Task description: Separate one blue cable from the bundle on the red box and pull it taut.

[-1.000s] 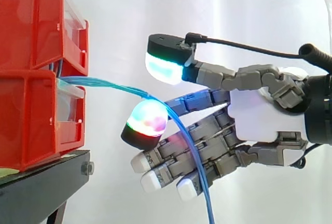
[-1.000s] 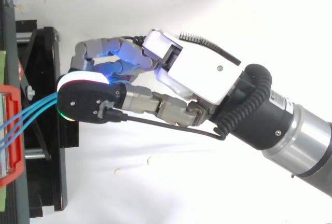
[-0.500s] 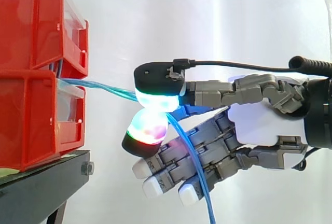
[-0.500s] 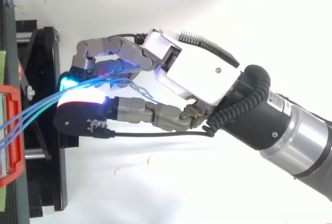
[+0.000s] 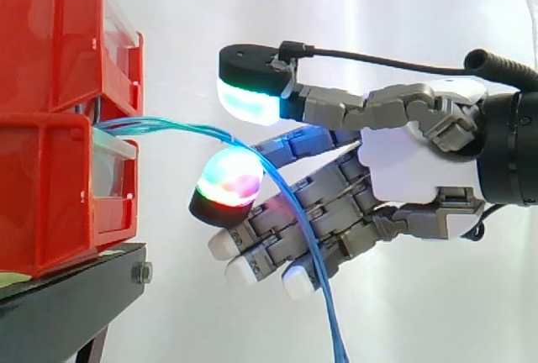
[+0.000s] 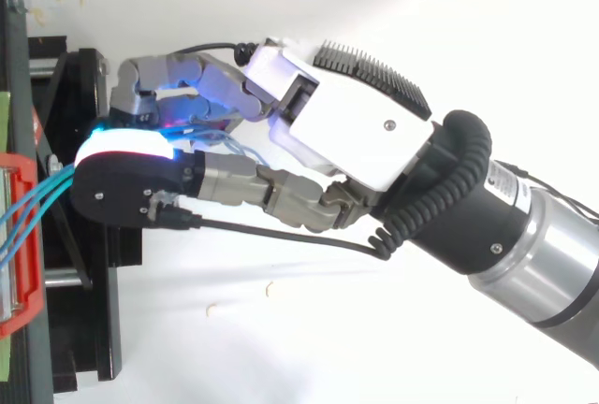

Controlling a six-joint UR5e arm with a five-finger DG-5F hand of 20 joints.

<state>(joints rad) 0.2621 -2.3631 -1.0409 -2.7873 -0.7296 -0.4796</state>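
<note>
I expect extra blue cables [image 5: 294,203] to fall away one at a time and hang from the lower red bin when I pull, because the blue cables fan apart [image 5: 134,125] there.
A bundle of thin blue cables [image 5: 168,125] comes out of the lower red bin [image 5: 50,195], arcs to the right and hangs down in front of my hand [image 5: 412,174]. The strands lie over one glowing red-green fingertip [image 5: 227,182]. The thumb pad [image 5: 248,98] glows green-white above them, with a clear gap to the cables. The other fingers reach toward the bin, nearly straight, behind the hanging strands. From above, the cables [image 6: 37,200] run from the bin's edge in under the thumb of the hand [image 6: 356,114]. The hand is open and no single strand is pinched.
A second red bin [image 5: 50,44] is stacked on the lower one. Both rest on a black stand [image 5: 76,283] at the left, about a fingertip's length from the hand. A white curtain hangs behind.
Half a second ago the thumb pad was pressed down on the glowing fingertip over the cables. It has since lifted off, and the hand has shifted slightly toward the bins.
</note>
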